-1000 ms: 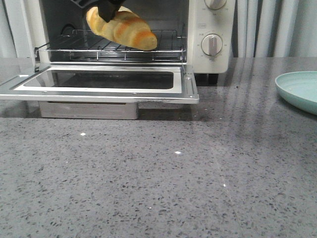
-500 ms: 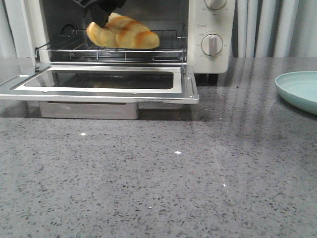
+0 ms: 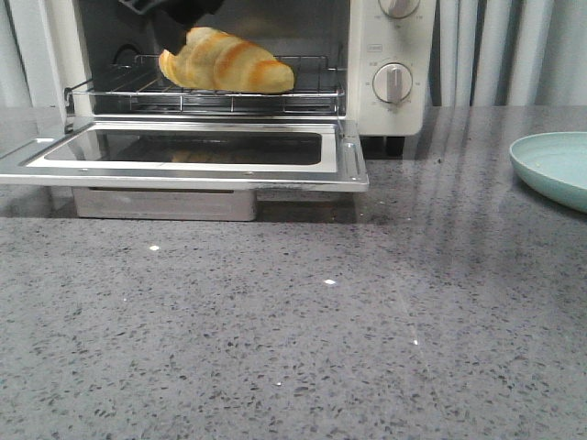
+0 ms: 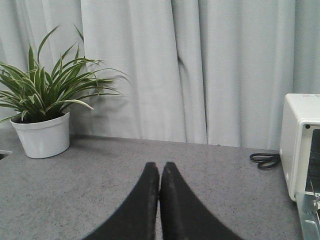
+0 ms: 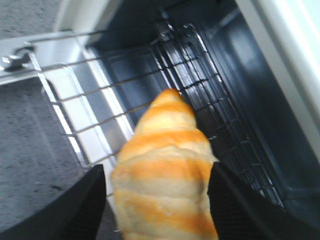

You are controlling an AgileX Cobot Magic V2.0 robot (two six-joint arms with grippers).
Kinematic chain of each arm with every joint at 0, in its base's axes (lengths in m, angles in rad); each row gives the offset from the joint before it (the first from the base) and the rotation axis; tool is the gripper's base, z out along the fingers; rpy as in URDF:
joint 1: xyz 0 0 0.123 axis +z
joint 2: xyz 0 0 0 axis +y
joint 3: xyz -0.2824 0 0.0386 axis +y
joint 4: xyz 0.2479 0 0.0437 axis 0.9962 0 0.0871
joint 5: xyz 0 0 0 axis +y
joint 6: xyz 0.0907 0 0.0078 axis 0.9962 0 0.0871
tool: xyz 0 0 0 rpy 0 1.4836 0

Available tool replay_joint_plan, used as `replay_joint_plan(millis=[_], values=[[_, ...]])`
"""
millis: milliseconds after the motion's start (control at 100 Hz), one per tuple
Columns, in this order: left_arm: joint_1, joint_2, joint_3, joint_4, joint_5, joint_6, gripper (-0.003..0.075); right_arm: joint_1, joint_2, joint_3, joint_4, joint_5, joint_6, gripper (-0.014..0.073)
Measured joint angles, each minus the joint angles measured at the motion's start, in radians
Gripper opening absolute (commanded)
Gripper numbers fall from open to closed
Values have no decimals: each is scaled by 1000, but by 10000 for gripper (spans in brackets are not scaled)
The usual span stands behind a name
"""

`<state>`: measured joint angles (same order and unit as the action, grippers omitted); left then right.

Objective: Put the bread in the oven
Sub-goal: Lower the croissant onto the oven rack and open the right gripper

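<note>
The bread (image 3: 229, 64) is lying on the wire rack between my open fingers, so my right gripper should keep moving back out over the glass door (image 3: 197, 148) until it is clear of the oven.
The golden-brown bread (image 3: 227, 64) lies on the wire rack (image 3: 312, 92) inside the cream-white oven (image 3: 404, 101), whose glass door (image 3: 353, 160) is dropped open. My right gripper (image 3: 174, 9) shows as a dark shape just above the bread's left end. In the right wrist view the gripper (image 5: 156, 169) is open, with its black fingers (image 5: 85, 210) on either side of the bread (image 5: 165, 170) over the rack. My left gripper (image 4: 160, 165) is shut and empty above the grey table, left of the oven's side (image 4: 300, 140). It does not show in the front view.
A pale mint-green plate (image 3: 559, 165) sits at the right edge of the table. A potted plant (image 4: 45, 100) stands left of the oven and a coiled black cord (image 4: 265, 160) lies by the curtain. The open door juts out over the table.
The bread has come down from a tilted hold onto the wire rack. The right gripper has let go of it and moved up a little.
</note>
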<state>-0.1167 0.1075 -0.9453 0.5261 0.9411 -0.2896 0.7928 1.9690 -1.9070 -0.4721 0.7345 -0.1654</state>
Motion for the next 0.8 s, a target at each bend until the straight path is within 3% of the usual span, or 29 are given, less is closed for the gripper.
replay_joint_plan(millis=[250,520,670,800], values=[[0,-92,0,10,100,0,-22,84,-78,0,0,85,0,402],[0,-110,0,-47,126,0,-22,179,-154,-2,9,279,42,402],[6,-110,50,-123,64,0,-21,212,-195,-2,26,393,74,402],[10,-110,151,-217,-66,2,-22,218,-237,-2,55,485,93,402]])
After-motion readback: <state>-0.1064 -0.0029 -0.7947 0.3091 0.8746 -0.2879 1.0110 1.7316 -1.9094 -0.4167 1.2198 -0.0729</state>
